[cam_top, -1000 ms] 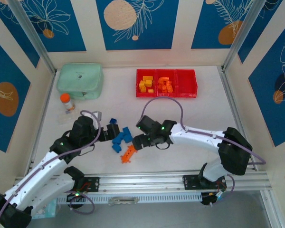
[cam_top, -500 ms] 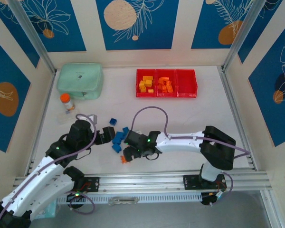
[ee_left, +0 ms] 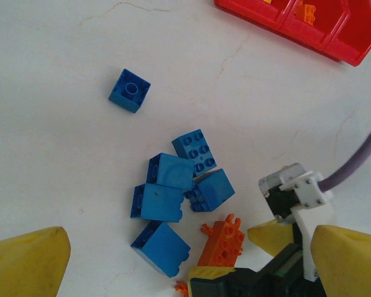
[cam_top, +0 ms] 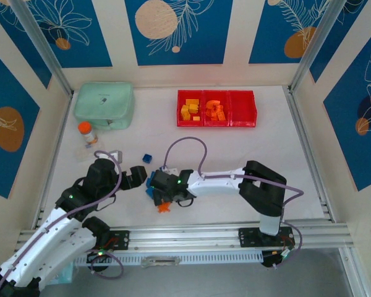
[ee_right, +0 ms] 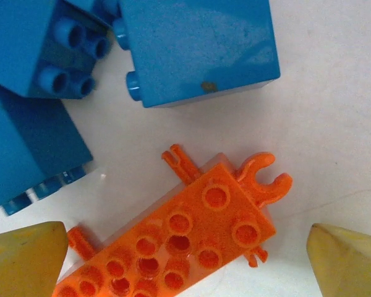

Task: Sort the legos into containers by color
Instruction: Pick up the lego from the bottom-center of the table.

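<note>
My right gripper needs to line up with the orange piece [ee_right: 191, 232] before its open fingers grip the long sides [ee_right: 151, 209], as the piece still lies slantwise to them, with one end out past a finger.
The containers [cam_top: 216, 109] are a row of three red bins at the back; the left one holds yellow legos, the middle one orange, and the right one looks empty. Several blue legos [cam_top: 152, 184] [ee_left: 173, 198] lie clustered on the table, with one more blue brick [cam_top: 146, 158] [ee_left: 130, 90] apart from them. A long studded orange piece [cam_top: 164, 206] [ee_right: 191, 241] [ee_left: 222, 241] lies flat just in front of the cluster. My right gripper [cam_top: 161, 199] [ee_right: 185, 260] [ee_left: 244, 253] is open, its fingers straddling this piece. My left gripper [cam_top: 138, 176] [ee_left: 185, 260] is open beside the blue cluster, holding nothing.
A mint-green case [cam_top: 104, 105] sits at the back left, and a small orange-capped bottle [cam_top: 85, 133] stands in front of it. The red bins' edge [ee_left: 309, 28] is at the far right of the left wrist view. A metal rail [cam_top: 185, 236] runs along the near edge.
My right arm swung left and toward the near edge, coming down over the orange piece with its jaws widening. My left gripper drew back slightly to the left.
</note>
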Robot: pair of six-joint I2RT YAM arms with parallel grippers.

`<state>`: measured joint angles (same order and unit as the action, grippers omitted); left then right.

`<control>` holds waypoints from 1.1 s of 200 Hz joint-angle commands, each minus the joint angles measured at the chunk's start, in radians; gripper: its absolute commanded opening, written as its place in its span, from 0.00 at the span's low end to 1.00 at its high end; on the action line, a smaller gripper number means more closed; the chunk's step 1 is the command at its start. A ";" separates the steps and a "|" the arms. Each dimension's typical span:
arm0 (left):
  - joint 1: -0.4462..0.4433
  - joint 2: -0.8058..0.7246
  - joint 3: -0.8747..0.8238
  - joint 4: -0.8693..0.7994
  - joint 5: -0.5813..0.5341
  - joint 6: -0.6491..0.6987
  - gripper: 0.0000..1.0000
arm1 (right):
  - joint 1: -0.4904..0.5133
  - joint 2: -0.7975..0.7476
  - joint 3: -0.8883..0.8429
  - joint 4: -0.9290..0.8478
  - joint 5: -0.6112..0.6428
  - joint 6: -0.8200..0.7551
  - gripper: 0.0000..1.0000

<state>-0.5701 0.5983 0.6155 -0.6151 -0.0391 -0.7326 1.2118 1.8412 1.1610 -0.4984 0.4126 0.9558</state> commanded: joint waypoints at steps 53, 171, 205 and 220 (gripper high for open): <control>0.012 -0.012 -0.010 -0.008 -0.011 -0.019 0.99 | 0.011 -0.015 0.000 -0.137 0.018 0.038 0.99; 0.012 -0.009 -0.032 0.047 0.004 -0.034 0.99 | 0.009 -0.040 -0.048 -0.142 0.025 0.002 0.71; 0.012 -0.017 -0.035 0.037 -0.007 -0.028 0.99 | 0.005 0.000 -0.040 -0.129 0.031 -0.026 0.57; 0.013 -0.018 -0.035 0.040 -0.005 -0.030 0.99 | 0.005 0.010 -0.041 -0.131 0.039 -0.035 0.49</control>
<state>-0.5694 0.5880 0.5865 -0.5838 -0.0383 -0.7547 1.2224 1.8114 1.1072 -0.6441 0.4320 0.9379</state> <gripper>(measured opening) 0.994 0.543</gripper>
